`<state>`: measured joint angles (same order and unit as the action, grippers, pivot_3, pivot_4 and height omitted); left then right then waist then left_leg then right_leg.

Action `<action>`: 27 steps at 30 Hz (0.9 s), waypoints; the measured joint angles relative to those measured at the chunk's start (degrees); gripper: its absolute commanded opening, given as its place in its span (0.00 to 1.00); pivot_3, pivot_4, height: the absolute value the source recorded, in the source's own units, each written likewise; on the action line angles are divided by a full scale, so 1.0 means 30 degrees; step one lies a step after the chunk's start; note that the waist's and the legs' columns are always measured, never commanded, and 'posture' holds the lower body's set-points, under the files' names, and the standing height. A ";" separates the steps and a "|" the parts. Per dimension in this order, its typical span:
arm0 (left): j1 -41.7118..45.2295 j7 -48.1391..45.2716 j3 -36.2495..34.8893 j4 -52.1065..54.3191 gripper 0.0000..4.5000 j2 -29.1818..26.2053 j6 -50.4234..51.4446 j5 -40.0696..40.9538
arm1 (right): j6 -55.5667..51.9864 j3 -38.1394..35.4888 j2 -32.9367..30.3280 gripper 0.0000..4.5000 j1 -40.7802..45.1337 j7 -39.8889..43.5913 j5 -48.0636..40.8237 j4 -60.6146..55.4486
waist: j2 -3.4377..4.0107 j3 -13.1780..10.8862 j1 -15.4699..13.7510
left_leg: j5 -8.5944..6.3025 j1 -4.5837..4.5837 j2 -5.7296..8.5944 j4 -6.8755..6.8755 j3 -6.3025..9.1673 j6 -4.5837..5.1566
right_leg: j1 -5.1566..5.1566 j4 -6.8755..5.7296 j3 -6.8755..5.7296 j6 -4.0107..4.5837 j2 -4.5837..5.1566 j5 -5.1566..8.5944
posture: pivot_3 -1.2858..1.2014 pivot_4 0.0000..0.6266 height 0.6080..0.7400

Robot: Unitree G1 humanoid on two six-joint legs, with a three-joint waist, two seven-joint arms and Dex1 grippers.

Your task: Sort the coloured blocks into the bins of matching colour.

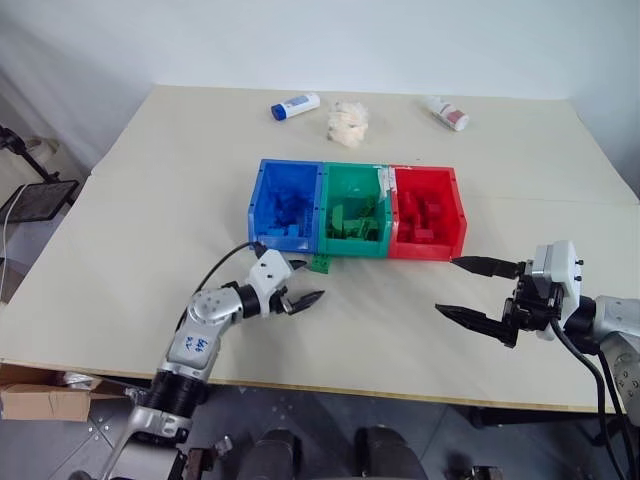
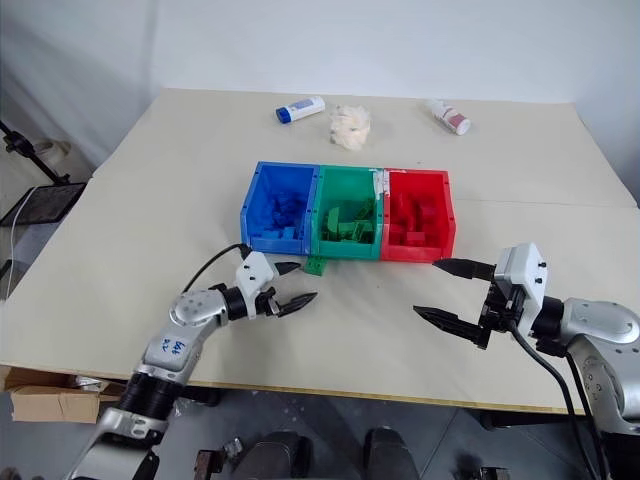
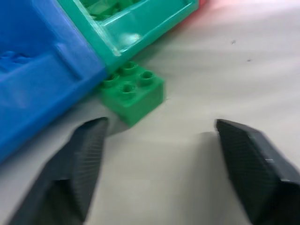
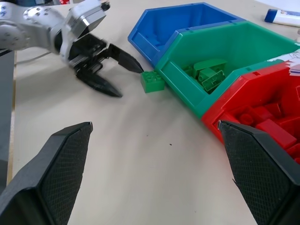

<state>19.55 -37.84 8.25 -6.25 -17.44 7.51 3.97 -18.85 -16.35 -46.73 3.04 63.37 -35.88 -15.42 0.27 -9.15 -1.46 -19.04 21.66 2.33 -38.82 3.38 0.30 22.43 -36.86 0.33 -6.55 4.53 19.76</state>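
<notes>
My left gripper has the green block [image 1: 320,264] ahead of its fingers, against the bins, so next I slip one finger in along the blue bin's front [image 3: 84,89] before closing.
Three joined bins stand mid-table: blue [image 1: 257,200], green [image 1: 352,246] and red [image 1: 457,212]. Each holds several blocks of its own colour. One green studded block [image 1: 321,264] lies on the table against the front of the bins, where blue meets green. My left gripper [image 1: 311,281] is open just in front of that block [image 3: 133,93], nothing between its fingers [image 3: 86,159]. My right gripper [image 1: 448,286] hovers open and empty to the right, in front of the red bin [image 4: 243,105].
At the far side of the table lie a white bottle with a blue cap [image 1: 295,105], a whitish tissue wad [image 1: 348,123] and a white bottle with a red label [image 1: 447,113]. The table's front edge [image 1: 330,382] runs just below both grippers.
</notes>
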 measured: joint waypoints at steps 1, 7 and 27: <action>-0.0198 0.0526 0.0050 0.0319 1.00 0.0290 0.0140 -0.0167 | 0.0001 0.0000 0.0000 1.00 -0.0001 -0.0004 0.0000 0.0001 | -0.0001 0.0000 -0.0008 | 0.0000 0.0000 0.0000 0.0000 0.0000 -0.0001 | 0.0000 0.0000 0.0000 0.0000 0.0000 0.0000 | 0.52 0.24 1.00; -0.0742 0.3186 0.0407 0.1088 1.00 0.1486 0.0367 -0.1389 | -0.0004 0.0000 -0.0003 1.00 0.0022 0.0032 -0.0001 0.0002 | -0.0002 -0.0001 -0.0053 | 0.0000 -0.0001 0.0006 -0.0004 0.0000 0.0000 | -0.0006 0.0002 -0.0001 0.0000 0.0001 0.0000 | 0.52 0.24 1.00; 0.1152 0.4250 0.1199 -0.1452 0.91 0.2608 -0.0792 -0.2147 | -0.0052 -0.0002 -0.0116 1.00 0.0154 0.0202 -0.0002 0.0012 | -0.0002 -0.0001 -0.0436 | 0.0000 -0.0002 0.0013 -0.0029 -0.0001 0.0001 | -0.0020 0.0005 -0.0006 0.0000 0.0003 0.0000 | 0.52 0.24 1.00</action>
<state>23.00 -25.10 11.85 -10.61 -9.62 5.13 -2.48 -19.01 -16.35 -47.08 3.51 63.98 -35.88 -15.38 0.26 -9.16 -2.76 -19.04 21.65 2.37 -38.90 3.38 0.30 22.38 -36.84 0.31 -6.55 4.54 19.76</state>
